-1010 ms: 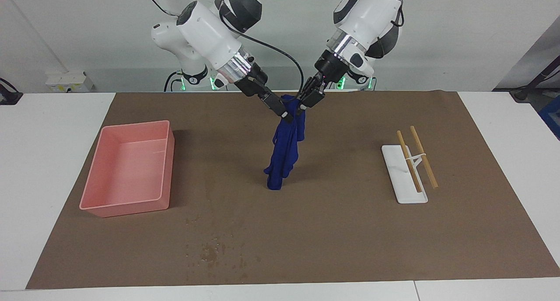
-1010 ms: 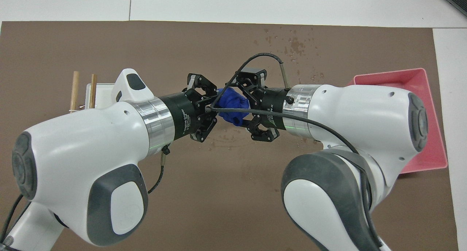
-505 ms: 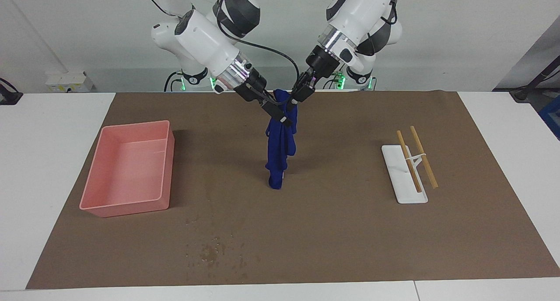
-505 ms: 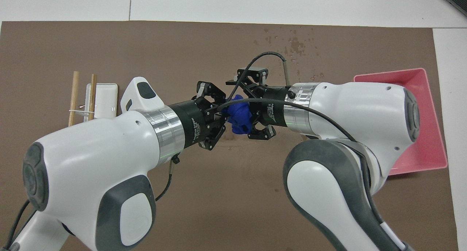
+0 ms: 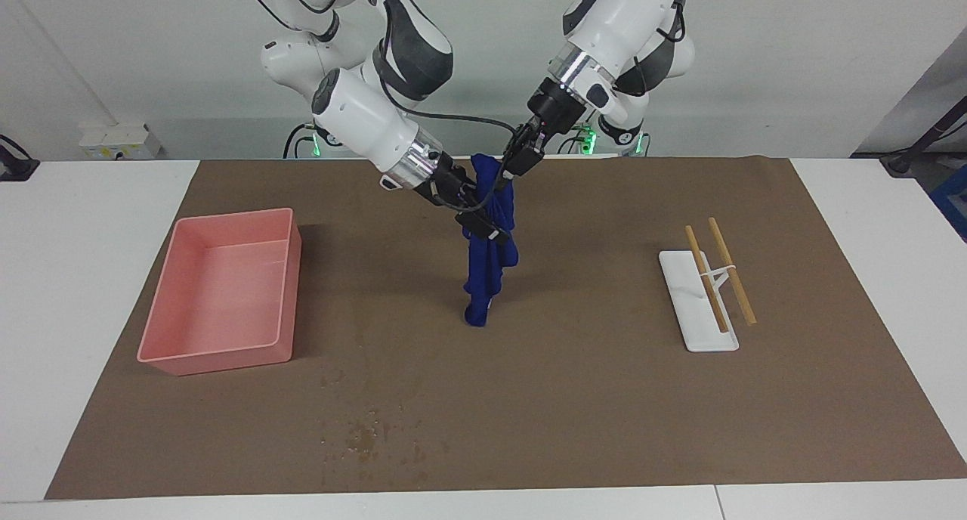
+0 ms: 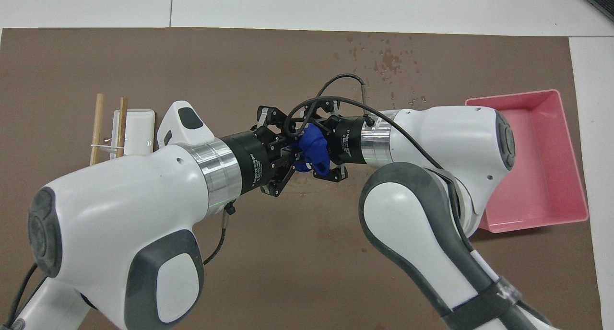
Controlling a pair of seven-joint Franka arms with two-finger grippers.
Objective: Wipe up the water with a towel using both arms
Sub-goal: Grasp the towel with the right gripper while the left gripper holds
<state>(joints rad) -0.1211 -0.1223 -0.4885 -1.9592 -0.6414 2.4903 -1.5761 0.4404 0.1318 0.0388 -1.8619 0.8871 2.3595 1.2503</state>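
The water drops [image 6: 391, 62] are on my right gripper's side, and my right gripper is closing on the towel [image 5: 485, 280] that my left gripper still holds. Next, once the right fingers have gripped it, my left gripper opens and lets my right gripper have it.
A dark blue towel [image 5: 487, 267] hangs bunched in a long strip over the middle of the brown mat [image 5: 604, 399]. Its lower end reaches the mat. My left gripper [image 5: 502, 174] is shut on the towel's top end. My right gripper [image 5: 483, 227] is closing on the towel a little lower down. In the overhead view the left gripper [image 6: 288, 151] and the right gripper [image 6: 320, 147] meet head-on around the towel [image 6: 312, 144]. Water drops [image 5: 364, 434] lie on the mat farther from the robots than the towel, toward the right arm's end, and also show in the overhead view [image 6: 386, 56].
A pink tray [image 5: 227, 357] stands on the mat at the right arm's end and shows in the overhead view [image 6: 566, 128]. A white holder [image 5: 684, 308] with two wooden chopsticks [image 5: 731, 270] lies at the left arm's end.
The right gripper came lower along the towel, while the left gripper stays at its top. The towel hangs straighter.
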